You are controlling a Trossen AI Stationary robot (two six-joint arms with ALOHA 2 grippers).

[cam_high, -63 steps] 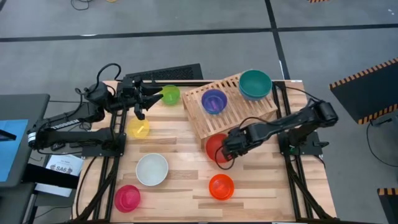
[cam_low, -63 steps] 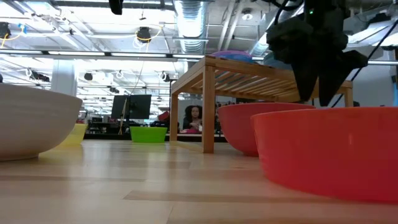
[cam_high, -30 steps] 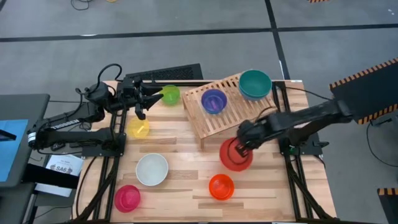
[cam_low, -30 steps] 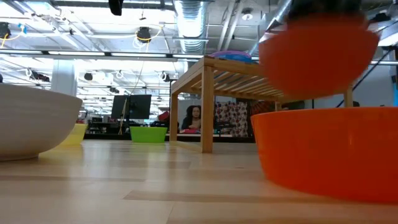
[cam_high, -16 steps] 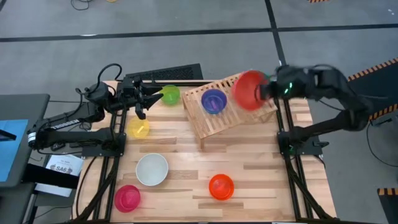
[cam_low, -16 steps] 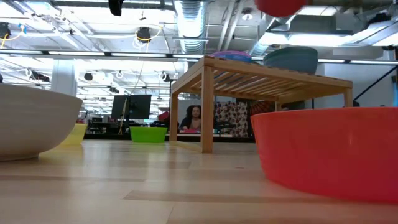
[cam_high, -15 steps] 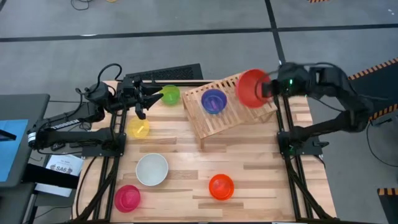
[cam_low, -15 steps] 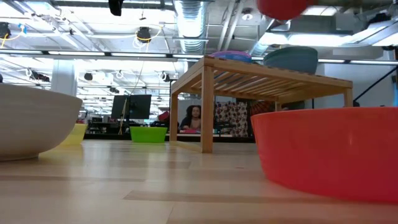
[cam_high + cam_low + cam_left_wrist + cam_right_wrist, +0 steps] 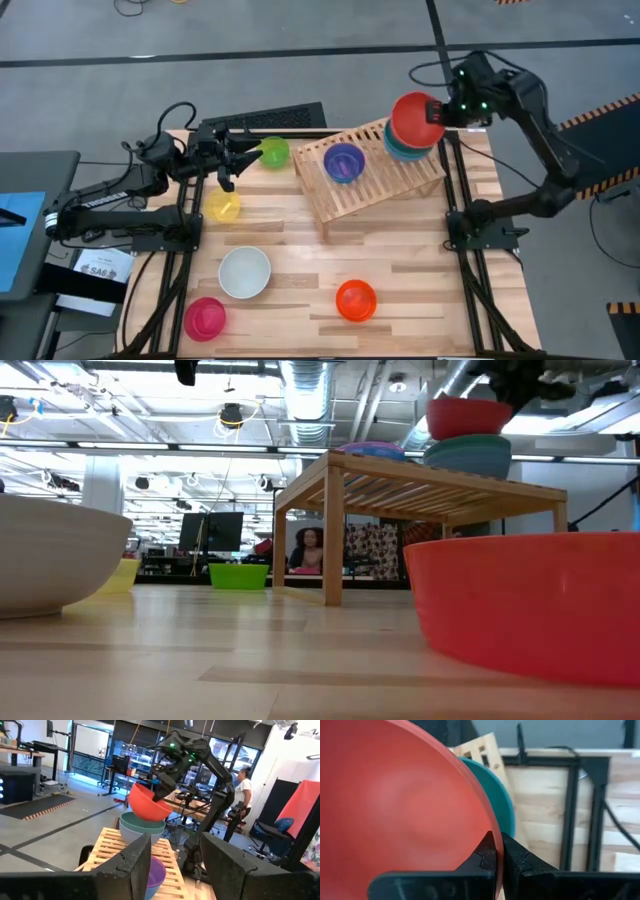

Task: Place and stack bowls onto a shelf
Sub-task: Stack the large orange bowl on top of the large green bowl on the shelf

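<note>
Next, my right gripper lets go of the red bowl's rim (image 9: 439, 131) and then pushes the bowl level with its fingers closed, because the red bowl (image 9: 411, 120) is tilted over the teal bowl.
A red bowl (image 9: 412, 118) hangs tilted right over a teal bowl (image 9: 404, 149) that stands on the far right corner of the slatted wooden shelf (image 9: 372, 180). My right gripper (image 9: 439, 114) is shut on the red bowl. Whether the red bowl (image 9: 468, 417) touches the teal one (image 9: 467, 457), I cannot tell. A purple bowl (image 9: 343, 162) also sits on the shelf. My left gripper (image 9: 236, 160) waits open at the far left, beside a green bowl (image 9: 274, 152). My right gripper pinches the red bowl's rim (image 9: 493, 851) on its right side, one finger inside the bowl and one outside. The fingers come from the table's right, slanting down. The bowl is lifted and tilted (image 9: 149, 802) over the teal bowl (image 9: 142, 827).
On the tabletop stand a yellow bowl (image 9: 222, 207), a white bowl (image 9: 244, 272), a pink bowl (image 9: 204, 317) and an orange bowl (image 9: 355, 299). The shelf stands slanted at the far right. People sit in the room behind the table.
My right gripper has carried the red bowl from in front of the shelf up and toward the table's far right corner. It has then come down, so that the bowl stands just over the teal bowl. It has stayed shut on the rim.
</note>
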